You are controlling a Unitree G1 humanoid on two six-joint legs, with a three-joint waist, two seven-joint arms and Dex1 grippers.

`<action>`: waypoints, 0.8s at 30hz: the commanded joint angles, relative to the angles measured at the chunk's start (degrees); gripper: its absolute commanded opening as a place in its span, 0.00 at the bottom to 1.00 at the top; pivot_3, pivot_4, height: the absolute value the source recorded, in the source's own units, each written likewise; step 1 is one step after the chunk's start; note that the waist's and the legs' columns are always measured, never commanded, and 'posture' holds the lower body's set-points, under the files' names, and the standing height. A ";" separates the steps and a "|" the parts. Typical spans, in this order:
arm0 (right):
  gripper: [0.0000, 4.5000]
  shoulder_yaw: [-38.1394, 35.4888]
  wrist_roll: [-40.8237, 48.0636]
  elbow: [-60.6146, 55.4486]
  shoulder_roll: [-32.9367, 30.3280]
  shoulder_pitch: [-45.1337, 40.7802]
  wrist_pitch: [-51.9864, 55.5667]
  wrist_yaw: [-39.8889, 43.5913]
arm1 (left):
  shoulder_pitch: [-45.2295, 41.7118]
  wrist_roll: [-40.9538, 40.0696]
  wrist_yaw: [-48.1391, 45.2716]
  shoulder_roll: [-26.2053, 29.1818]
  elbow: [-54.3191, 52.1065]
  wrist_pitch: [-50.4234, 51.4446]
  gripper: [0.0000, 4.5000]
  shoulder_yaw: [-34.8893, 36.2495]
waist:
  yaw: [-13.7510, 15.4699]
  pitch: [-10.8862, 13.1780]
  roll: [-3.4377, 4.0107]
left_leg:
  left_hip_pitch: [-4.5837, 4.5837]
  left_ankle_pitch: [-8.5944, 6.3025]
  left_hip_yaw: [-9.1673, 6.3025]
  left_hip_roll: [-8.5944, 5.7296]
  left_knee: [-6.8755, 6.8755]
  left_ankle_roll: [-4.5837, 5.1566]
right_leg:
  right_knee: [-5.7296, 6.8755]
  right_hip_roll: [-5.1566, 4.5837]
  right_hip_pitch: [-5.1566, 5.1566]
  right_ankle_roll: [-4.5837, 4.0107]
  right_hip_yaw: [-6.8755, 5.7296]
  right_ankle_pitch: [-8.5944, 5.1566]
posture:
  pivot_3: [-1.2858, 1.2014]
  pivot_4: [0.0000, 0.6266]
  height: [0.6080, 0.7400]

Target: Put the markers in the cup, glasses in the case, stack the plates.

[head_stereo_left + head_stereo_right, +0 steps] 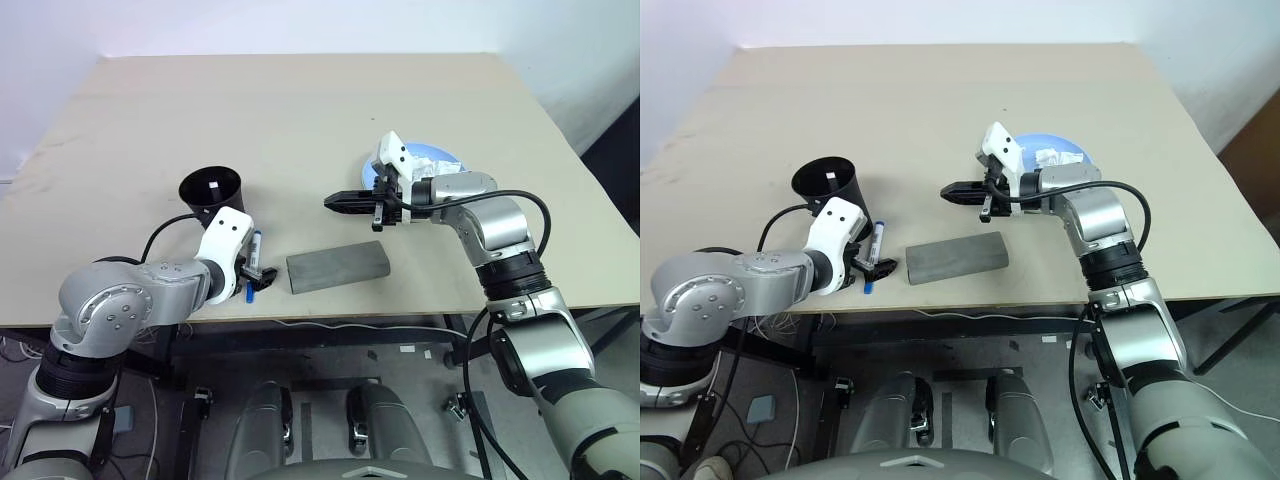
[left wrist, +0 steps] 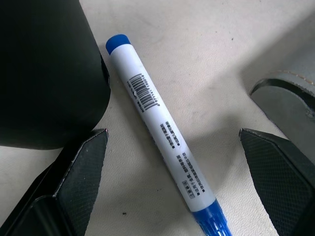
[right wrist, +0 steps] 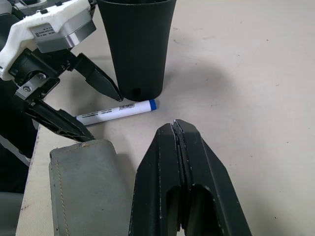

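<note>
The slim white marker (image 1: 255, 252) is much narrower than the black cup's opening (image 1: 210, 186), so the marker will lean inside when the robot drops it in.
A white marker (image 2: 160, 123) with a blue cap lies flat on the table, right beside the foot of the upright black cup (image 1: 211, 190). My left gripper (image 2: 172, 142) is lowered over the marker, open, with one finger on each side and neither touching it. The grey case (image 1: 337, 265) lies closed just right of the marker. My right gripper (image 1: 335, 202) hovers shut and empty above the table, pointing left beyond the case. A light blue plate (image 1: 437, 154) sits behind the right wrist, partly hidden by it. The glasses are out of view.
A crumpled white tissue (image 1: 1047, 157) rests on the blue plate. The marker, the case and my left gripper are close to the table's front edge (image 1: 330, 315). Bare tabletop stretches behind the cup and across the far half.
</note>
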 commanded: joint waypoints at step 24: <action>0.00 0.07 -1.45 0.21 -0.21 -1.53 -3.88 1.15 | 5.00 14.20 -15.56 3.80 -12.79 0.56 0.06 6.26 | -0.09 0.01 0.00 | -0.03 0.00 0.00 0.02 -0.01 0.00 | -0.02 -0.06 -0.04 -0.15 0.01 -0.09 | 0.52 0.24 0.47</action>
